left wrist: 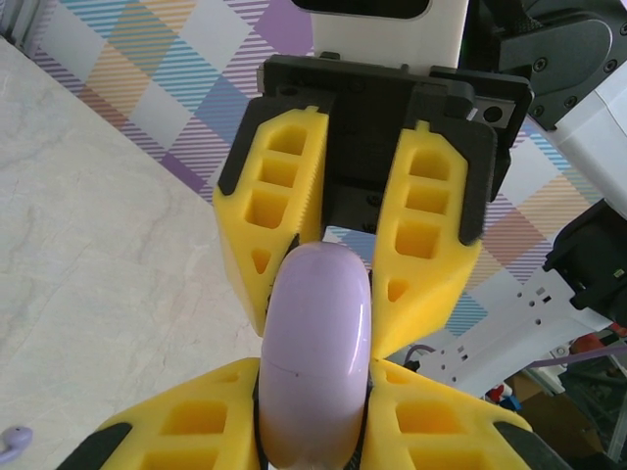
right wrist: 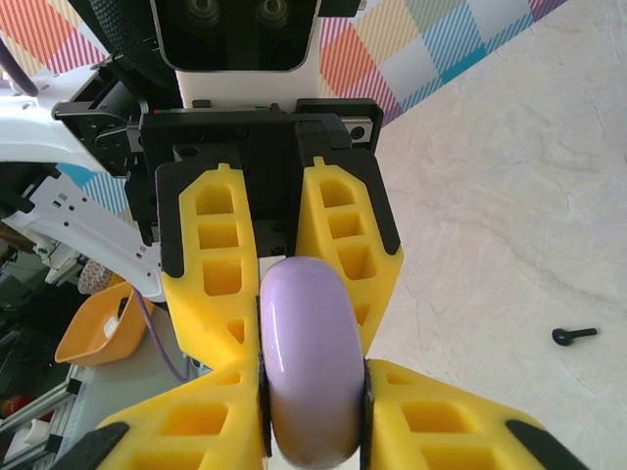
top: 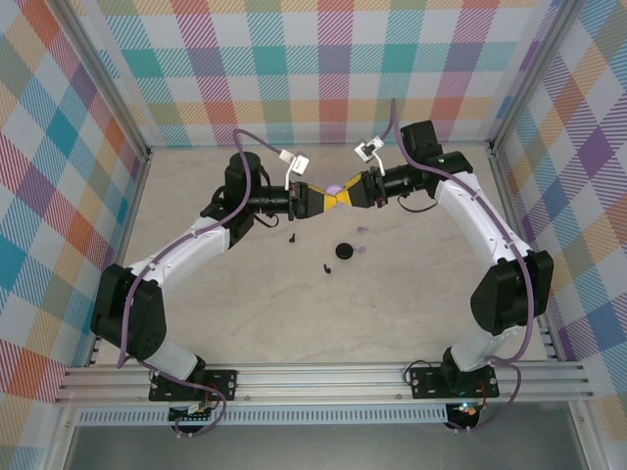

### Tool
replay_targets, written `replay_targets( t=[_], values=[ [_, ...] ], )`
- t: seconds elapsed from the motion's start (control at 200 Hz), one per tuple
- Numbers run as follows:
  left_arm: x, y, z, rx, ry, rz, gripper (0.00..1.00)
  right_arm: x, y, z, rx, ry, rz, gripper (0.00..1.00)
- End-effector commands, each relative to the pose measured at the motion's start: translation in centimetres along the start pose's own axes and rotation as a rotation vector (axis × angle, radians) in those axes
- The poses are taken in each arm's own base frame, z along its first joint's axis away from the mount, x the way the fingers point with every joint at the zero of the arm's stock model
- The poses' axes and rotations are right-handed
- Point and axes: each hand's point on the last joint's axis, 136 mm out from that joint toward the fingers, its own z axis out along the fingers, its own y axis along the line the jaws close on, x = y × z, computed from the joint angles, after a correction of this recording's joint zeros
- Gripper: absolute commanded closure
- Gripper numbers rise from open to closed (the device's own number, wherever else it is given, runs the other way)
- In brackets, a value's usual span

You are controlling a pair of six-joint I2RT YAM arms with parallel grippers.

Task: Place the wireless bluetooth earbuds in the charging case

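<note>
Both grippers are pinching the closed charging case. My left gripper should keep hold of it while my right gripper backs off and pries the lid open so the earbuds on the table can go in.
A closed pale lilac charging case hangs above the table, pinched from both sides. My left gripper and right gripper meet tip to tip, each shut on the case. The left wrist view shows the case between my left gripper below and the right arm's fingers above. In the right wrist view, the case sits in my right gripper. Black earbuds and lilac earbuds lie loose on the table.
A round black case lies on the table below the grippers. One lilac earbud shows on the table in the left wrist view, one black earbud in the right. Checked walls enclose the table on three sides.
</note>
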Motion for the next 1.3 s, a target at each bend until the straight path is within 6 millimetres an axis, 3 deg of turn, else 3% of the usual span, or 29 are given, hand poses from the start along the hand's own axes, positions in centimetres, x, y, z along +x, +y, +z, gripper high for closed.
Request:
replay_targets(
  t=[0.0,0.17,0.33,0.505,0.975,1.3],
  values=[
    [-0.8,0.0,0.2,-0.023,-0.034,0.058,0.83,0.4,0.6,0.6,0.035,0.025,-0.042,0.59],
    [-0.8,2.1,-0.1,-0.141,-0.049,0.071,0.85,0.0,-0.2,-0.2,0.157,0.009,-0.067,0.49],
    [0.3,1.9,-0.2,-0.125,-0.069,0.244,0.84,-0.4,-1.1,-1.5,0.317,-0.022,-0.093,0.44],
    [2.1,2.3,0.0,-0.162,-0.009,0.410,0.91,-0.2,-0.6,-2.5,0.381,-0.031,-0.125,0.43],
    [1.8,-1.5,0.0,0.042,-0.121,0.531,0.91,1.8,2.1,-2.0,0.247,0.061,-0.152,0.38],
    [2.1,-3.3,0.5,0.112,-0.091,0.541,0.91,1.7,1.5,-1.5,0.239,0.082,-0.145,0.36]
  ],
)
